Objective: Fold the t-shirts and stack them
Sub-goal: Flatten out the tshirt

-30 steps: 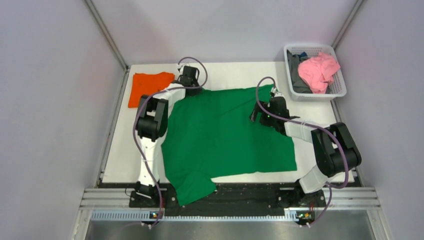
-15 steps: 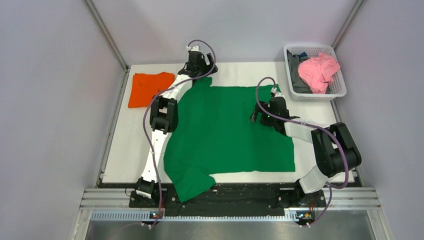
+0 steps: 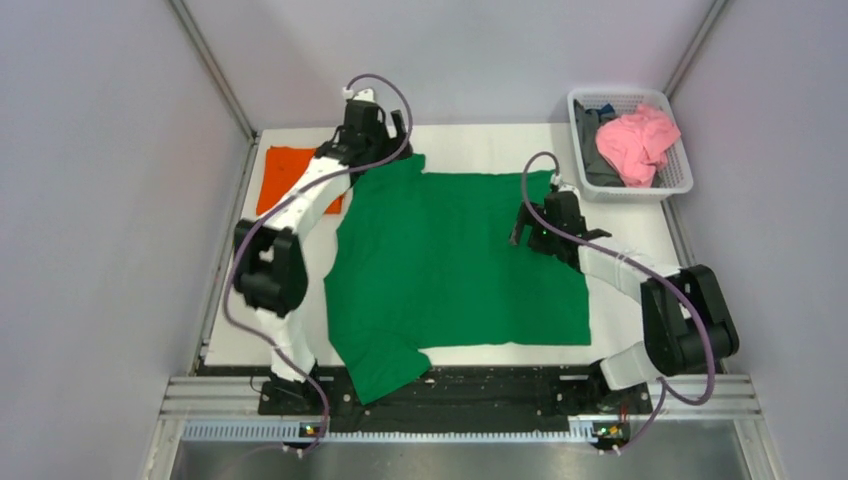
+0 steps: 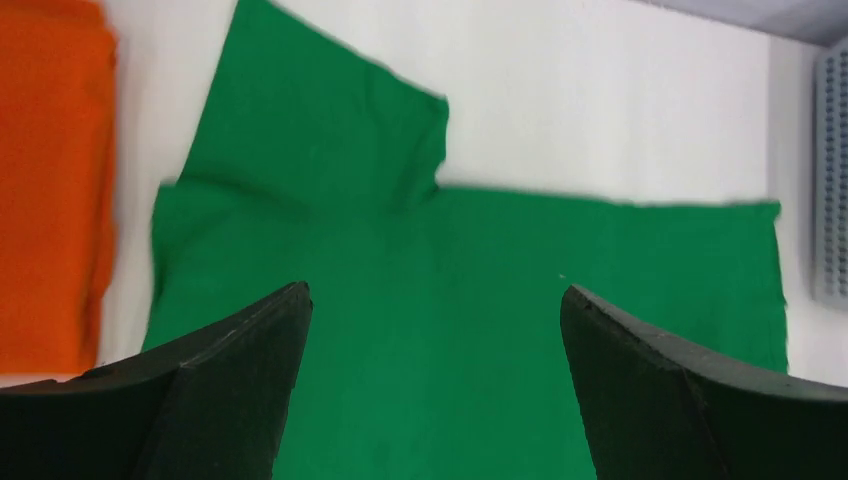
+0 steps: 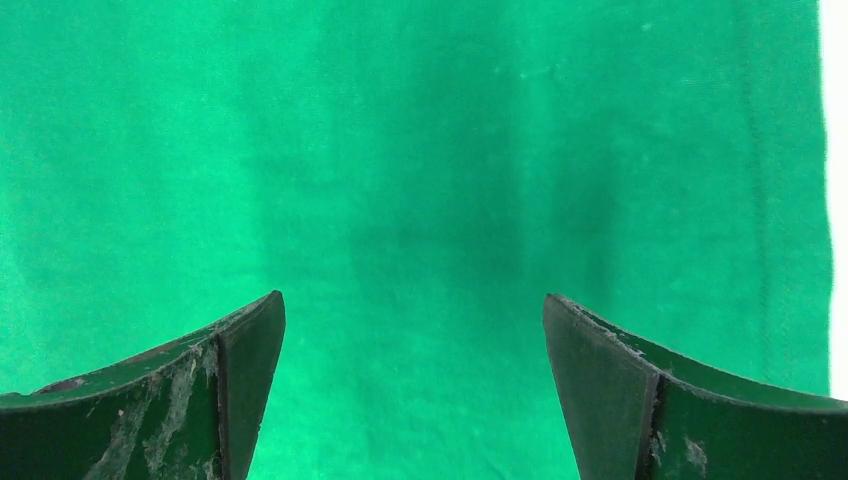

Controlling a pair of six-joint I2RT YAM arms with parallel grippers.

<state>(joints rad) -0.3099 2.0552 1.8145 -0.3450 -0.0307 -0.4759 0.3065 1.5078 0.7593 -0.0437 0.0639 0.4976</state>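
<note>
The green t-shirt's near sleeve (image 3: 378,378) hangs over the table's near edge, so the robot's right gripper and left gripper should slide the t-shirt (image 3: 480,262) farther in before they fold it.
The bright green t-shirt (image 3: 450,260) lies spread flat over the middle of the white table (image 3: 480,145). Its far-left sleeve (image 4: 330,130) is laid out, and its near-left sleeve (image 3: 380,370) hangs over the near edge. The orange t-shirt (image 3: 280,180) lies folded at the far left, partly hidden by my left arm; it also shows in the left wrist view (image 4: 50,180). My left gripper (image 3: 372,135) hovers open above the far-left sleeve (image 4: 435,300), holding nothing. My right gripper (image 3: 528,228) is open over the shirt's right part (image 5: 412,300), with only green cloth (image 5: 420,150) beneath it.
A white basket (image 3: 682,170) stands at the far right corner, holding a pink cloth (image 3: 635,140) and a dark cloth (image 3: 592,150). The basket's edge (image 4: 830,180) also shows in the left wrist view. Grey walls enclose the table on three sides.
My left gripper opened and let go of the green shirt's far-left corner, then rose and moved back to the left. The sleeve now lies flat. The right arm shifted slightly.
</note>
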